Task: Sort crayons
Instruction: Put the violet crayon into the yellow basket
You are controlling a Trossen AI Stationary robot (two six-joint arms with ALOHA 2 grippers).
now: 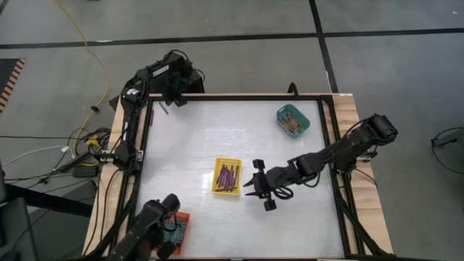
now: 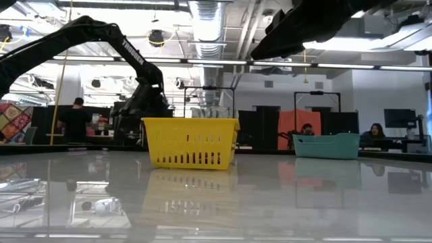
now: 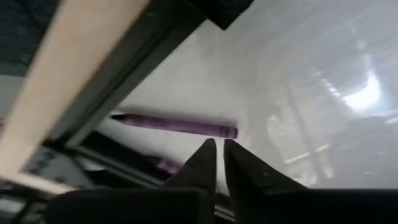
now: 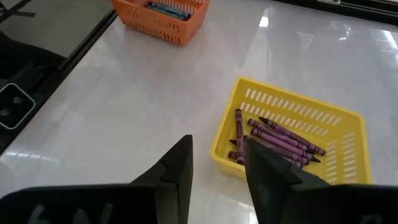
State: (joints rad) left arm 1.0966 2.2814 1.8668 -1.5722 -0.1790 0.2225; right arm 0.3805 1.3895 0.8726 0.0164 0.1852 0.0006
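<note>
The purple crayon's blunt end (image 3: 229,132) is beyond my left gripper's fingers, which are empty and almost closed. I should open them, reach over the crayon (image 3: 180,126) and pinch it.
Two purple crayons lie on the white table at its far left corner (image 1: 162,109), beside the dark frame rail. My left gripper (image 3: 219,146) hangs just above and short of them, its fingers almost together, nothing between them. My right gripper (image 4: 217,162) hovers open, right of the yellow tray (image 1: 227,176), which holds several purple crayons (image 4: 280,138). The teal tray (image 1: 293,120) at the far right holds reddish crayons. The orange tray (image 1: 176,228) at the near left holds bluish ones (image 4: 163,9).
A dark metal frame (image 1: 145,145) and a wooden border (image 1: 351,109) run round the table. In the low view the yellow tray (image 2: 191,142) stands mid-table and the teal tray (image 2: 325,145) to its right. People sit in the room beyond.
</note>
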